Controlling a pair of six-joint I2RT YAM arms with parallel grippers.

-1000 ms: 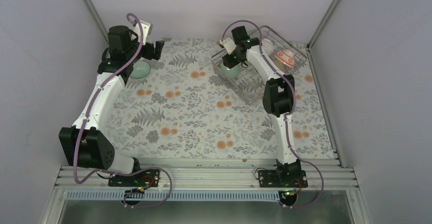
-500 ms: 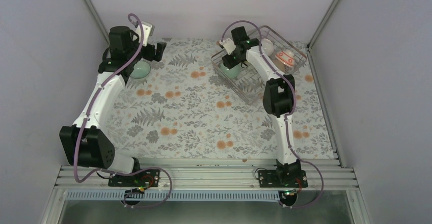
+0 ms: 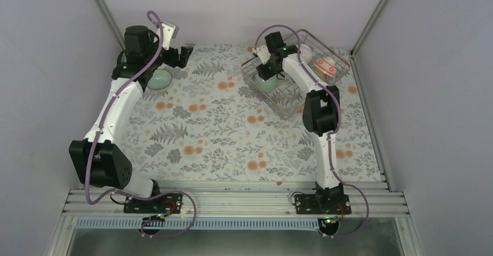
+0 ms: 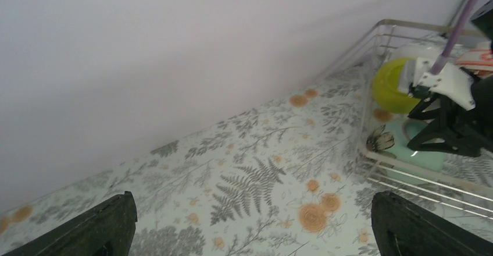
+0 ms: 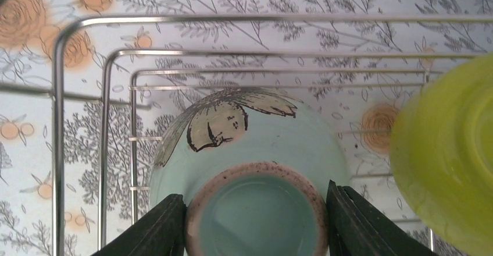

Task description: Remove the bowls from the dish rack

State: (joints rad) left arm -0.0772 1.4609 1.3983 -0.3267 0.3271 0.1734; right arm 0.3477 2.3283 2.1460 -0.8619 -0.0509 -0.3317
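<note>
The mint green bowl's foot ring (image 5: 257, 209) is in my right gripper and the bowl's rim is free, so my left gripper should keep coming closer until it closes on that rim (image 5: 232, 93).
The silver wire dish rack (image 3: 278, 106) stands at the back right. My right gripper (image 3: 268, 73) reaches down into its left end. In the right wrist view its fingers (image 5: 157, 227) press both sides of the foot ring of an upturned mint green bowl (image 5: 250, 145) with a flower pattern. A yellow-green bowl (image 5: 447, 151) leans beside it. A white bowl (image 3: 304, 51) and a red-orange patterned bowl (image 3: 324, 65) sit further right in the rack. My left gripper (image 3: 180, 56) is open and empty at the back left, above and apart from a second mint green bowl (image 3: 159, 80) on the table.
The floral tablecloth (image 3: 221, 128) covers the table. Grey walls close in at the back and both sides. The left wrist view shows the rack's near wires (image 4: 407, 177) and my right gripper (image 4: 447, 131) inside it.
My left gripper has shifted slightly up and to the right near the back wall. My right gripper has stayed on the mint green bowl in the rack.
</note>
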